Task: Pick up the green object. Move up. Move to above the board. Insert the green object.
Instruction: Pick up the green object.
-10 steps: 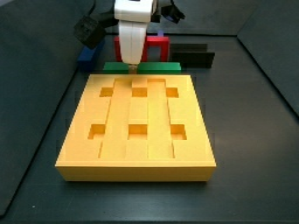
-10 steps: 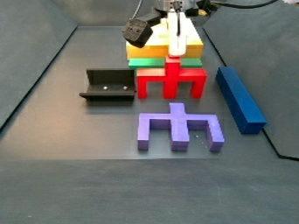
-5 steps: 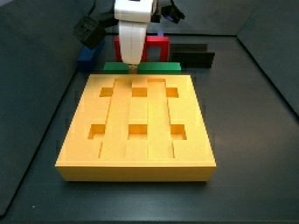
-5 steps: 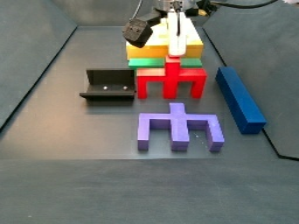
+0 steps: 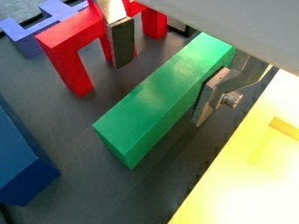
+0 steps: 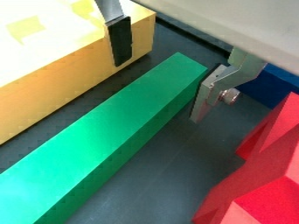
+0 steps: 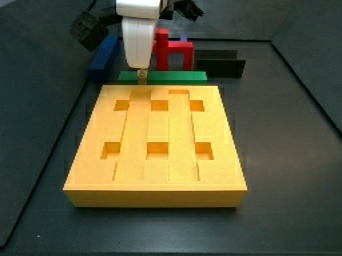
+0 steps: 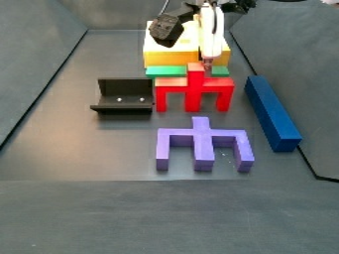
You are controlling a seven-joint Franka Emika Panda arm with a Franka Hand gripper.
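Note:
I can see long shallow grooves (image 7: 131, 140) running along the yellow board, so the green object (image 7: 174, 77) will lie lengthwise in one and still stick up when I insert it.
The green object (image 7: 171, 75) lies flat on the dark floor, right behind the far edge of the yellow board (image 7: 158, 170), and shows in both wrist views (image 5: 158, 101) (image 6: 111, 144). My gripper (image 7: 135, 72) (image 8: 208, 62) hangs low over one end part of it, open, with the jaws straddling the bar (image 5: 162, 93) (image 6: 159, 89). One finger (image 6: 119, 39) stands between the bar and the board (image 6: 47, 66). The other finger (image 6: 208, 94) stands close to the bar's side facing the red piece. Bare floor shows between the first finger and the bar. The board's square holes (image 7: 156, 103) hold nothing.
A red comb-shaped piece (image 8: 195, 91) stands just beyond the green object, away from the board. A purple comb-shaped piece (image 8: 203, 142), a long blue bar (image 8: 271, 111) and the fixture (image 8: 122, 97) lie farther off.
My gripper has slid sideways along the green object toward one of its ends, still low and open. The pieces have not moved.

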